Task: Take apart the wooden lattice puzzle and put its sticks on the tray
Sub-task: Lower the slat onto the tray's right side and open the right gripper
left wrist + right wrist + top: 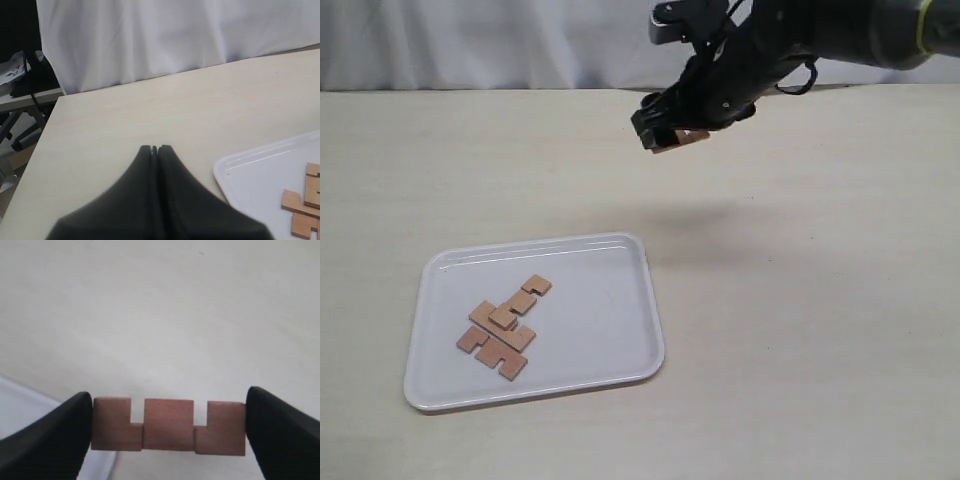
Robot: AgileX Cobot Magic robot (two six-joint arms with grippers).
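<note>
My right gripper keeps moving to the tray's empty area beside the piled sticks, which has room for the held stick, until the stick rests inside.
My right gripper hangs high over the table, beyond the tray's far right corner, shut on one notched reddish-brown stick. The stick is held by its two ends, its two square notches showing between the fingers. The white tray lies at the front left with three sticks piled on its left half. No assembled lattice puzzle is in view. My left gripper is shut on nothing, over bare table beside the tray's corner; the exterior view does not show it.
A white cloth hangs behind the table. The table's side edge shows in the left wrist view, with metal frames and cables beyond it.
</note>
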